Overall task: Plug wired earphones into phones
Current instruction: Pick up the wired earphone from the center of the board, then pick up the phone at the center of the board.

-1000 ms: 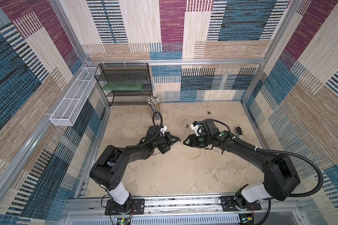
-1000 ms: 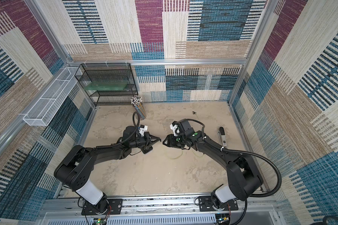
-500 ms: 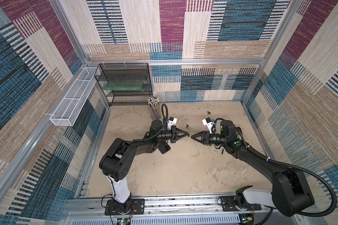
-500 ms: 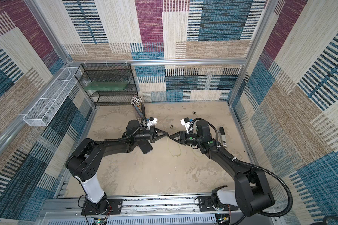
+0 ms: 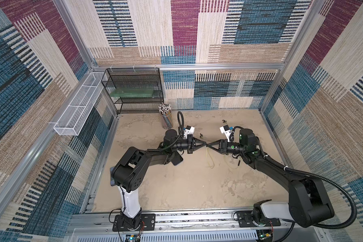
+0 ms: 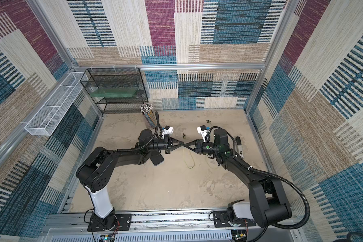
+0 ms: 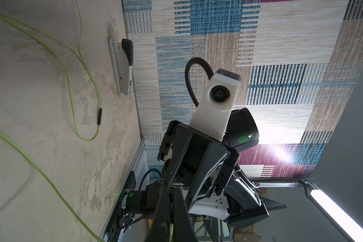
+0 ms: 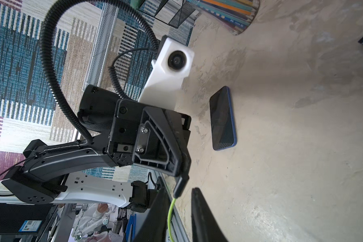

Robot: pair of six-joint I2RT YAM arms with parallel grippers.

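Note:
The plug [image 6: 184, 145] is in my left gripper, which is nearest the phone, so my right gripper should take the plug first, and my left gripper should grab the phone [image 6: 156, 158].
Both grippers meet tip to tip in the air over the middle of the table. My left gripper [image 5: 204, 144] [image 7: 170, 191] is shut on the black plug [image 8: 181, 184] of the wired earphones. The pale green cable [image 5: 210, 159] hangs from it to the table. My right gripper [image 5: 208, 145] [image 8: 179, 189] has its fingers apart on either side of the plug and cable, with a gap showing. The black phone [image 8: 222, 119] lies flat, partly under the left arm in both top views [image 5: 177, 160] [image 6: 158, 160]. The inline bar [image 7: 99, 116] and two earbuds [image 5: 224, 121] [image 5: 201, 135] rest on the table.
A stapler [image 6: 239, 146] lies by the right wall. A cup of pencils [image 5: 167, 118] stands at the back beside a black wire rack [image 5: 134, 90]. A white mesh basket [image 5: 78, 109] hangs on the left wall.
Both arms lifted from near the phone and swung to face each other. Their tips, apart half a second ago, now meet. The right gripper's fingers have narrowed round the plug.

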